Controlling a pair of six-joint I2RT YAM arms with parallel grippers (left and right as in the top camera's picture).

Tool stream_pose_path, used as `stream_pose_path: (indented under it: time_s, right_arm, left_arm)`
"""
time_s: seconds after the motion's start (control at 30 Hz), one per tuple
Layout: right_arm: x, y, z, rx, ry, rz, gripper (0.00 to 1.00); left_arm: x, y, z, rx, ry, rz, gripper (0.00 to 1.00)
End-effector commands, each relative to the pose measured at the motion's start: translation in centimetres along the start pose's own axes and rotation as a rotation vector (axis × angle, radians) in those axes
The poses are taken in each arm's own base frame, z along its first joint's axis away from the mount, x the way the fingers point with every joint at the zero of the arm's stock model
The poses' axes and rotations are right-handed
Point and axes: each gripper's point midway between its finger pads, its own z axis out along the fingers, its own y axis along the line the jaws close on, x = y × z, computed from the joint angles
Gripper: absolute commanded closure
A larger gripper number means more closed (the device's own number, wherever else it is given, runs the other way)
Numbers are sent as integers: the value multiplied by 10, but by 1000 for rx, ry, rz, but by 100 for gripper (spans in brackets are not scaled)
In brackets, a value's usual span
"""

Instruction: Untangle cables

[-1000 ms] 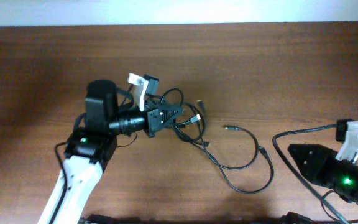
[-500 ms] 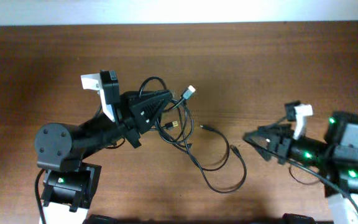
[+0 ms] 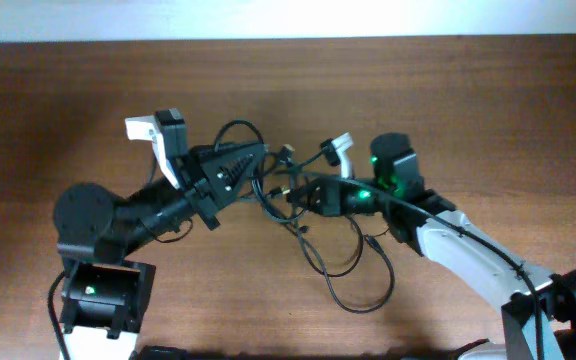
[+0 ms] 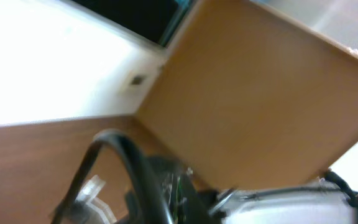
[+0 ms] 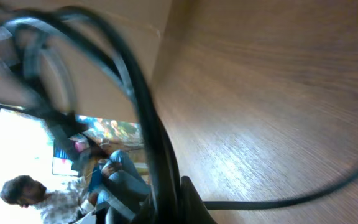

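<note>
The black cables are hanging between my two grippers as one tangled bundle (image 3: 284,196), so next I lower the bundle onto the wooden table (image 3: 314,248) with my left gripper and open that gripper above the table.
The black cables (image 3: 278,172) hang as one tangled bundle between my two grippers, with small plug ends sticking out near the top. A long loop (image 3: 356,296) trails down onto the wooden table (image 3: 468,110). My left gripper (image 3: 251,160) is shut on the left side of the bundle and holds it raised. My right gripper (image 3: 296,196) points left and is shut on the bundle's right side. In the right wrist view a thick-looking black cable (image 5: 146,118) runs into my jaws (image 5: 182,202). The left wrist view is blurred and shows a black cable (image 4: 134,167) close to the lens.
The table's back edge meets a white wall (image 3: 288,18). The right arm's white link (image 3: 468,255) stretches across the right half of the table. The left arm's base (image 3: 93,290) stands at the front left.
My right arm has swung in from the right and closed on the tangle beside my left gripper. The left gripper rose, still holding the bundle. The trailing loop shifted slightly.
</note>
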Motion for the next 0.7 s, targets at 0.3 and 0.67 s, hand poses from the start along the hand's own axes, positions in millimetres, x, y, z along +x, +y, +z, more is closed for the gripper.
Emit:
stream_pose_path:
  time_s: [0.3,0.67]
  right_arm:
    - [-29,-53,-104,21,-130,120,96]
    - [-9,-48,-58,92,-41,64,96]
  left_arm:
    - [86,192,-130,-1013,69,-524,22]
    - [220,167,-10,-694,556,-1210,42]
